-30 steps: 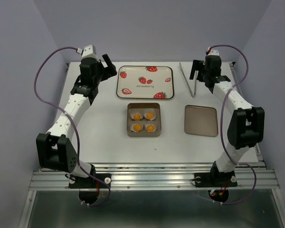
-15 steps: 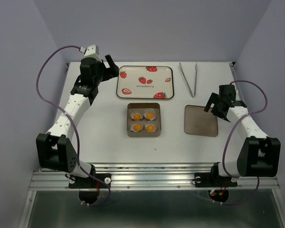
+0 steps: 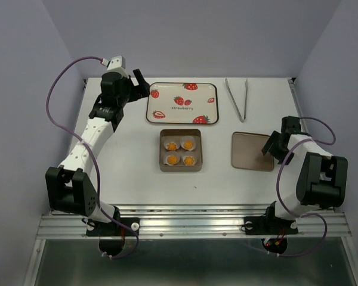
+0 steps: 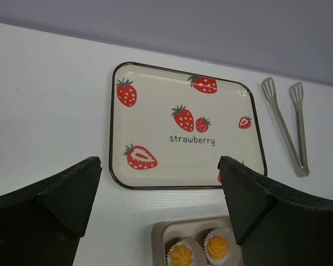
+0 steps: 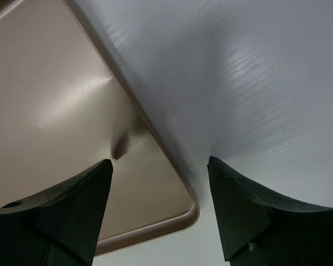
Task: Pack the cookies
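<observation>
The lid (image 3: 249, 150) is beyond the tin and far from my left gripper, so my right gripper should pick up the lid by its edge (image 3: 273, 162) and pass it over.
Several small orange-yellow cookies (image 3: 180, 152) sit in white paper cups inside the open square tin (image 3: 162, 156) at the table's middle. Two of them show in the left wrist view (image 4: 181, 255). The tin's flat lid (image 3: 250, 152) lies to the right. My right gripper (image 3: 272, 146) is open and low at the lid's right edge. In the right wrist view the gripper (image 5: 158, 185) straddles the lid's (image 5: 66, 105) rim near a corner. My left gripper (image 3: 141, 83) is open and empty, held above the table left of the strawberry tray (image 3: 181, 102). In the left wrist view the gripper (image 4: 160, 185) is open.
The strawberry tray (image 4: 183, 127) stands behind the tin (image 4: 158, 235). Metal tongs (image 3: 237, 98) lie at the back right and also show in the left wrist view (image 4: 286, 124). Walls close the back and both sides.
My right arm has swung from the back, near the tongs, forward and down to the lid's right edge. The left arm has barely moved.
</observation>
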Robot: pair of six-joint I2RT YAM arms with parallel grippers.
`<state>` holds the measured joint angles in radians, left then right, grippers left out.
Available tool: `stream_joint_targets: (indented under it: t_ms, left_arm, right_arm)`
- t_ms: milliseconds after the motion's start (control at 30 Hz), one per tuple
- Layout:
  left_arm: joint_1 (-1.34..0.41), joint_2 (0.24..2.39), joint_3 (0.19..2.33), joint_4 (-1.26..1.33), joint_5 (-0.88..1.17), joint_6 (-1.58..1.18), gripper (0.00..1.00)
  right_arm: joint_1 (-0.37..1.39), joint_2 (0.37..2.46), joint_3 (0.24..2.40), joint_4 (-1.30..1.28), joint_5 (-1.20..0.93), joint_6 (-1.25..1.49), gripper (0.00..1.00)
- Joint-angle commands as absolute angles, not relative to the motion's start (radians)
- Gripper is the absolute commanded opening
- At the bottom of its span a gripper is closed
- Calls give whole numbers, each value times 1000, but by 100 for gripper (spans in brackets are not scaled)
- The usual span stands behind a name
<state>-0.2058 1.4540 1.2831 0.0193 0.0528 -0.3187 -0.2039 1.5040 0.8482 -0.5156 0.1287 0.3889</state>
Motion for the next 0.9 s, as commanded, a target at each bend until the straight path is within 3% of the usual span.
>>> stream_joint_targets:
  t_ms: [0,367,867]
  left_arm:
    - [-209,1466,1304,69,66,-298,99]
    - [-209,1517,1354,51,69,-287,99]
    - [-219,1562,1425,44,112,-262,99]
  right_arm:
    - [-219,1537,842,-413,118,379,72]
    - [-219,1594,831,-376,98,330,57]
    - [-219,1522,773,-370,-48,354,30]
